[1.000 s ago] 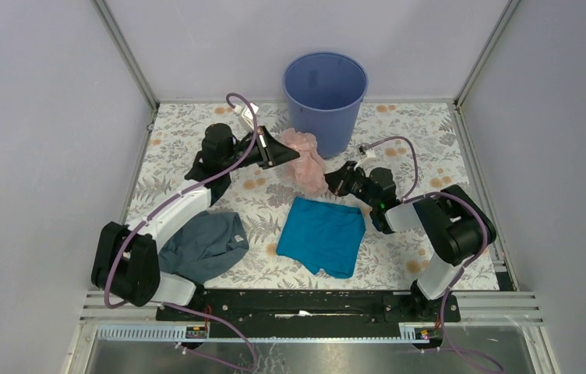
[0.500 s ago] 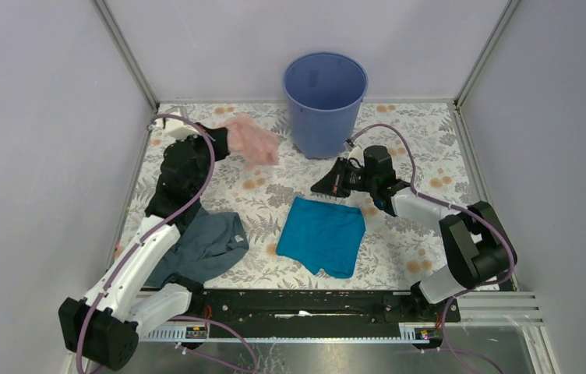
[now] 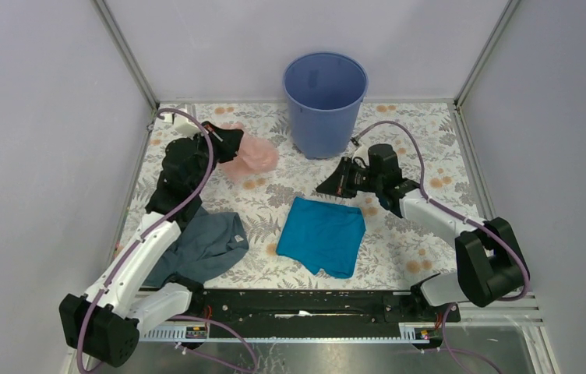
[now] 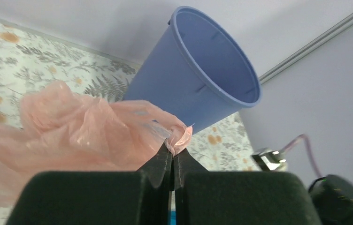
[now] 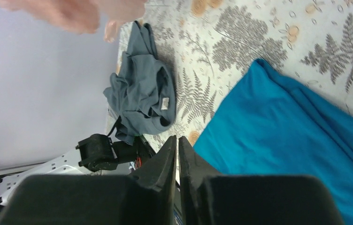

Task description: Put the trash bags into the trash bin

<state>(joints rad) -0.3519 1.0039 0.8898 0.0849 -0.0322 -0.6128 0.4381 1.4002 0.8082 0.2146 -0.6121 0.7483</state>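
Note:
The pink trash bag (image 3: 251, 156) dangles crumpled from just my left gripper, so next I take the bag's loose end (image 3: 272, 159) to my right gripper and spread the bag wide.
The blue trash bin (image 3: 325, 101) stands upright at the back middle of the table; it also shows in the left wrist view (image 4: 203, 79). My left gripper (image 3: 231, 141) is shut on a crumpled pink trash bag (image 3: 249, 158), held at the back left, left of the bin. In the left wrist view the bag (image 4: 71, 133) bunches at the closed fingertips (image 4: 167, 154). My right gripper (image 3: 326, 187) is shut and empty, just in front of the bin, above the teal cloth (image 3: 323, 234).
A grey cloth (image 3: 200, 248) lies at the front left beside the left arm. The teal cloth (image 5: 296, 136) and grey cloth (image 5: 141, 93) show in the right wrist view. Grey walls enclose the floral table (image 3: 414, 140).
My left arm swung the pink bag from beside the bin to the back left and now holds it higher. My right gripper stayed nearly in place at the bin's front.

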